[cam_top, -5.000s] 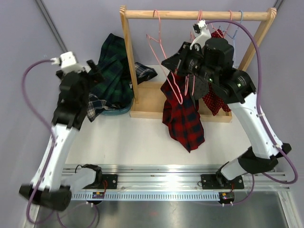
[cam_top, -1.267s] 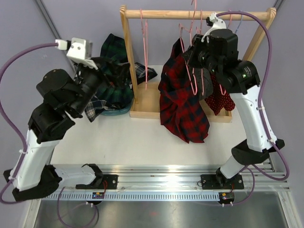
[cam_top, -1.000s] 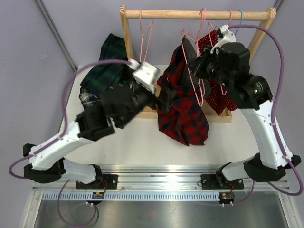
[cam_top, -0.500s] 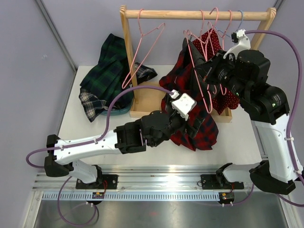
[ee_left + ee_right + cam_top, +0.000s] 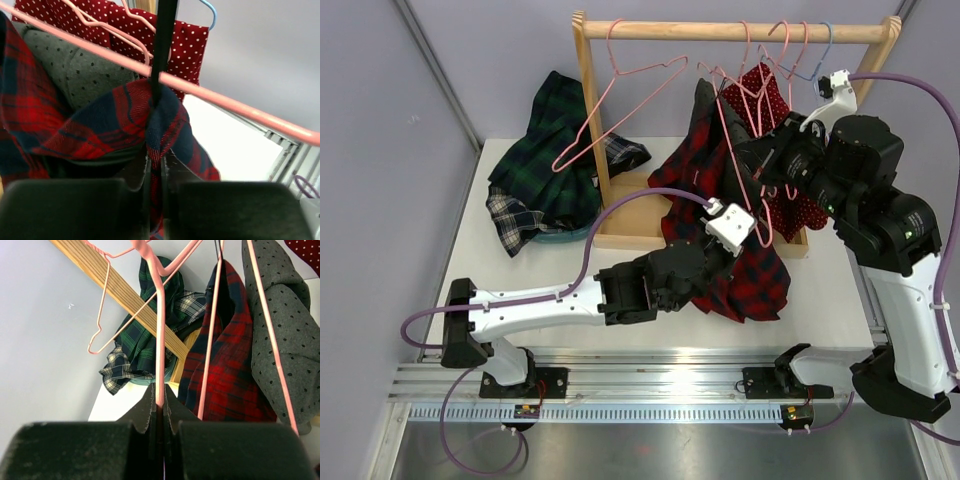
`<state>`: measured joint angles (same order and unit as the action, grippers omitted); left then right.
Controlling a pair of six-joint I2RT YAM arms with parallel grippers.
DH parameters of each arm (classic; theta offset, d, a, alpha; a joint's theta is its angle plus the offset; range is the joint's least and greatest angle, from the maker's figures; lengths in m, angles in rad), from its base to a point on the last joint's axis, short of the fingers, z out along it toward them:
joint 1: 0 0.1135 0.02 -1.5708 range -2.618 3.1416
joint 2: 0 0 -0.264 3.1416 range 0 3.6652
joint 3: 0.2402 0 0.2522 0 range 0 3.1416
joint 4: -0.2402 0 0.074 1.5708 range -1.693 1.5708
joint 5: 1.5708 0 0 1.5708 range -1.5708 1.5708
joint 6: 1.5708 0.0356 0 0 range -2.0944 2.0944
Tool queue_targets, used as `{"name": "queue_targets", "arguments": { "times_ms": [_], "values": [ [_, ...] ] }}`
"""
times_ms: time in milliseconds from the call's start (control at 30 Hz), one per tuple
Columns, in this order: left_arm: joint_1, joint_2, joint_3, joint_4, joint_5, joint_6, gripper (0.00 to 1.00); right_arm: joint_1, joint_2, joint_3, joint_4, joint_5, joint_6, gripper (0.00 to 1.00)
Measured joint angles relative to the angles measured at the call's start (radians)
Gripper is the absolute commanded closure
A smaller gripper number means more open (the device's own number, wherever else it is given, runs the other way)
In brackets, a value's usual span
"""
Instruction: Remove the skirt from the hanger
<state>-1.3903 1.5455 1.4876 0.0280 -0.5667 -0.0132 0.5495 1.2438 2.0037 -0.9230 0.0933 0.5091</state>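
Note:
Next, I pull the skirt toward the green skirts [image 5: 542, 150] with my left gripper while my right gripper pulls the hanger away, since the skirt's black loop [image 5: 164, 42] surrounds the pink hanger.
A red and navy plaid skirt [image 5: 760, 280] hangs on a pink wire hanger [image 5: 725, 140] under the rail, its lower part bunched over the table. My left gripper [image 5: 156, 167] is shut on a fold of the skirt [image 5: 100, 125], just below the hanger's pink bar [image 5: 215, 97]. In the top view the left gripper [image 5: 718, 262] is buried in the cloth. My right gripper [image 5: 160, 395] is shut on the hanger [image 5: 160, 335], with the skirt [image 5: 225, 370] draped to its left. In the top view the right gripper [image 5: 748, 160] sits high beside the skirt.
The wooden rack [image 5: 720, 31] carries an empty pink hanger [image 5: 615, 100] and several more hangers at the right. A grey dotted garment [image 5: 280, 330] and a red polka-dot garment [image 5: 788, 210] hang close by. Green plaid skirts [image 5: 545, 160] lie piled at the back left.
My left arm swung from the left side across to the skirt and its jaws closed on the cloth. The right arm shifted right, still gripping the hanger.

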Motion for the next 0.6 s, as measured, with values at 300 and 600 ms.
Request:
{"name": "queue_targets", "arguments": {
  "times_ms": [300, 600],
  "values": [
    [-0.039, 0.016, 0.068, -0.064, -0.012, 0.054, 1.00, 0.000, -0.092, -0.229, 0.161, 0.036, 0.002, 1.00],
    [-0.190, 0.080, 0.238, -0.237, 0.042, 0.200, 1.00, 0.002, -0.079, -0.317, 0.288, 0.100, -0.034, 1.00]
  ]
}}
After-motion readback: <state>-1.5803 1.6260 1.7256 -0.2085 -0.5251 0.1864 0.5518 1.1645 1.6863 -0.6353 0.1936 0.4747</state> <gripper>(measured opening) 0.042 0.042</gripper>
